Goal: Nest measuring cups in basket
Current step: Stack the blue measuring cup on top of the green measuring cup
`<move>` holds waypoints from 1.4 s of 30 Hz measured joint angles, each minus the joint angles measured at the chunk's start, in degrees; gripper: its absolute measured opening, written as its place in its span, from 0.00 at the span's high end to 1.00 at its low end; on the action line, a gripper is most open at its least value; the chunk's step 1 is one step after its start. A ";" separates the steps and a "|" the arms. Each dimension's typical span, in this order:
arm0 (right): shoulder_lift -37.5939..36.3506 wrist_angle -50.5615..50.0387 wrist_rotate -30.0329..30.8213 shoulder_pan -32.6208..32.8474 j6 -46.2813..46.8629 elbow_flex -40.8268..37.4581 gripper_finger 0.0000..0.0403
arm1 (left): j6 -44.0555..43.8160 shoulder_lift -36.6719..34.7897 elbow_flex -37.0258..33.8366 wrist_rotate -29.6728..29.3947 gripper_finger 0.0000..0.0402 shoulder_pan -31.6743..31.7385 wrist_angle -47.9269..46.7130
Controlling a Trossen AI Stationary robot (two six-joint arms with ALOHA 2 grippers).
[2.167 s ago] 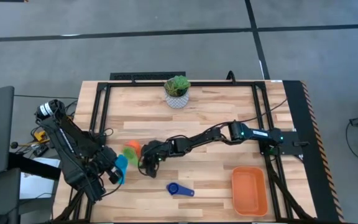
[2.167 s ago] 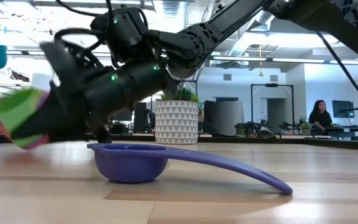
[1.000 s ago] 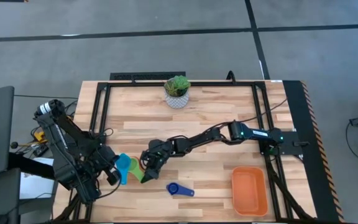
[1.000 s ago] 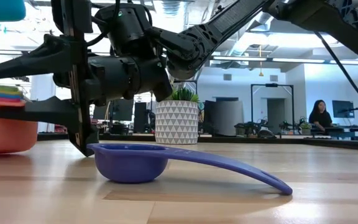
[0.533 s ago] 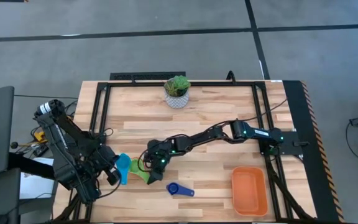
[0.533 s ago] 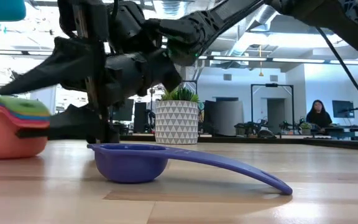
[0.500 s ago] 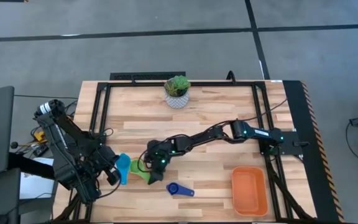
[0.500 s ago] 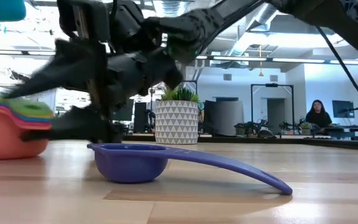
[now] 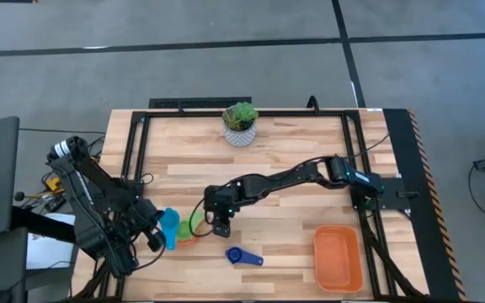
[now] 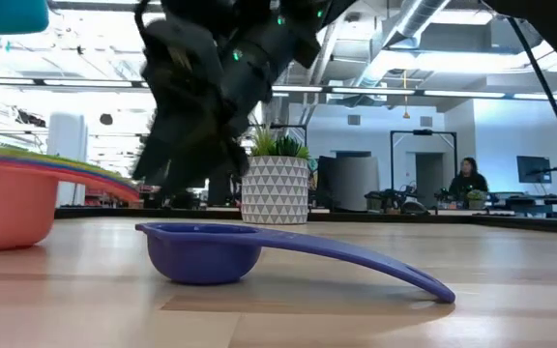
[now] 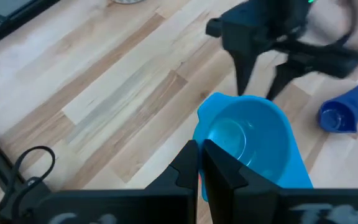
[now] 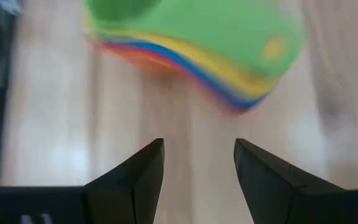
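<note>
The robot's right gripper is crowding the green cup (image 9: 196, 220), so it should move away before the left gripper turns the light blue cup (image 9: 169, 223) and nests it there.
A nested stack of cups (image 9: 192, 227), green on top and red at the bottom, stands on its base on the wood; the low view shows it at the left (image 10: 8, 208). My right gripper (image 9: 219, 227) is open and hovers just right of the stack (image 12: 191, 31), touching nothing. My left gripper (image 9: 160, 229) is shut on a light blue cup (image 9: 169, 225) left of the stack. The dark blue cup (image 9: 242, 257) lies mouth up on the table, handle tip resting too (image 10: 433, 285). The orange basket (image 9: 338, 257) sits near the right corner. My left gripper pinches the light blue cup between its two shut fingers (image 11: 191, 163) at the cup's edge nearest the wrist (image 11: 199, 134). The cup is lifted clear of the table, mouth up (image 11: 247, 137). The fingers themselves cover the exact spot.
A white patterned pot with a green plant (image 9: 240, 124) stands at the far edge. Black frame rails (image 9: 137, 143) run along the table's left, far and right sides. Bare wood lies between the dark blue cup and the basket.
My right gripper carried the tilted stack down and toward the near edge, set it upright on the table beside the light blue cup, let go, then drew back toward the right and rose. The stack stays where it was put.
</note>
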 joint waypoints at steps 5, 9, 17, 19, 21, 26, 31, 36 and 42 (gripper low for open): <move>-1.01 -1.11 2.78 -0.04 -0.38 0.14 0.45 | -1.38 2.04 0.00 0.18 1.00 0.03 0.09; -1.01 -2.78 6.88 -0.16 -1.14 0.14 0.46 | -3.04 3.93 0.00 1.67 1.00 0.00 0.69; 1.60 1.13 7.53 3.44 -1.71 -0.01 0.53 | -4.29 8.56 0.00 6.62 1.00 0.00 0.77; 1.50 3.24 7.92 4.49 -2.04 0.21 0.55 | -6.35 9.31 0.00 6.52 1.00 0.00 0.90; 1.16 3.16 10.15 5.21 -2.14 0.25 0.57 | -9.99 9.82 0.00 5.88 1.00 0.00 0.99; 1.13 2.20 11.70 5.15 -2.08 0.21 0.62 | -19.51 11.91 0.00 2.75 1.00 -0.21 1.69; 1.09 -1.89 11.75 5.26 -2.08 0.20 0.66 | -17.76 13.79 0.00 6.61 1.00 -0.26 5.27; 1.09 -2.05 11.71 5.30 -2.05 0.20 0.69 | -17.68 15.30 0.00 6.53 1.00 -0.24 7.32; 1.07 -2.11 11.56 5.28 -2.05 0.20 0.69 | -21.17 17.38 0.00 8.18 0.99 0.96 7.39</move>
